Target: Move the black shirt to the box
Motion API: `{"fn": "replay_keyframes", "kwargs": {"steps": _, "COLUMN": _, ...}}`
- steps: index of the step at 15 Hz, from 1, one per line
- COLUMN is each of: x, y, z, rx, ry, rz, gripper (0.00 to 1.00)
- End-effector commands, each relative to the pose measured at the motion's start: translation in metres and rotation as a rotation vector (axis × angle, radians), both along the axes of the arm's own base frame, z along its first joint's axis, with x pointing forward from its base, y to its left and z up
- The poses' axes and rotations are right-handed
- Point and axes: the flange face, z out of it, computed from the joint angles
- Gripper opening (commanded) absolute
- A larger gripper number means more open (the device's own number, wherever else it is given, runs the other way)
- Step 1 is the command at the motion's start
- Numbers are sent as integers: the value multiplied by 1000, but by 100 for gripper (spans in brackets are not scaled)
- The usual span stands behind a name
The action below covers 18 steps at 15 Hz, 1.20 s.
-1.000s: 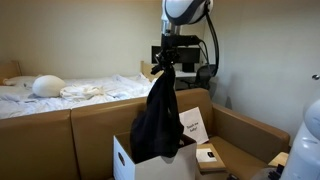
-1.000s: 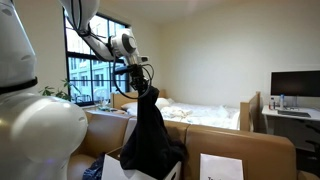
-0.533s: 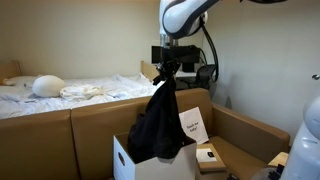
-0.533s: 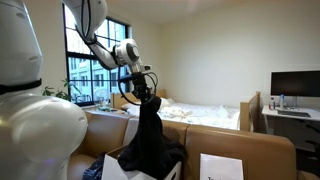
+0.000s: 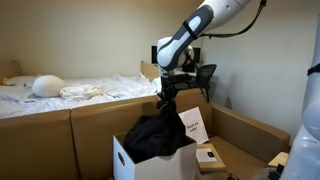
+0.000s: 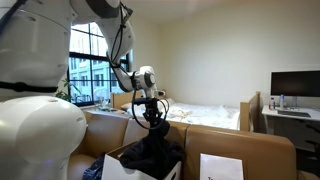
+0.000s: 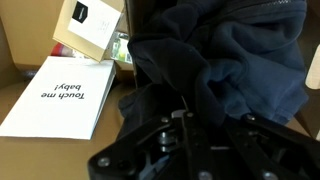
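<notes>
The black shirt is piled over the white box's rim near the card, so my gripper should first raise the shirt higher and then lower it farther inside the box.
The black shirt lies mostly piled inside the white box on the brown couch, with its top still drawn up to my gripper. The gripper hangs just above the box and is shut on a fold of the shirt. It shows the same way in both exterior views: the gripper, the shirt and the box. In the wrist view the shirt bunches in dark folds right under the closed fingers.
A white card reading "Touch me baby!" leans beside the box, also seen in an exterior view. A small box lies on the couch seat. A bed stands behind the couch. A monitor stands at the far side.
The gripper has come down toward the box. The shirt, which hung full length a second ago, has now collapsed into the box.
</notes>
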Motion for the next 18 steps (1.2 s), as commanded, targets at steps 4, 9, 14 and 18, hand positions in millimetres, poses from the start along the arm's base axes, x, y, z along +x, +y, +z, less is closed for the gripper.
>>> {"fn": "replay_keyframes", "kwargs": {"steps": 4, "x": 25, "y": -2, "z": -13, "rx": 23, "ry": -46, "rz": -5, "gripper": 6}}
{"fn": "replay_keyframes", "kwargs": {"steps": 9, "x": 1, "y": -24, "z": 33, "rx": 81, "ry": -4, "rz": 86, "gripper": 4}}
{"fn": "replay_keyframes", "kwargs": {"steps": 14, "x": -21, "y": -28, "z": 113, "rx": 205, "ry": 161, "rz": 314, "gripper": 4}}
{"fn": "replay_keyframes", "kwargs": {"steps": 18, "x": -48, "y": -49, "z": 157, "rx": 226, "ry": 380, "rz": 417, "gripper": 4}}
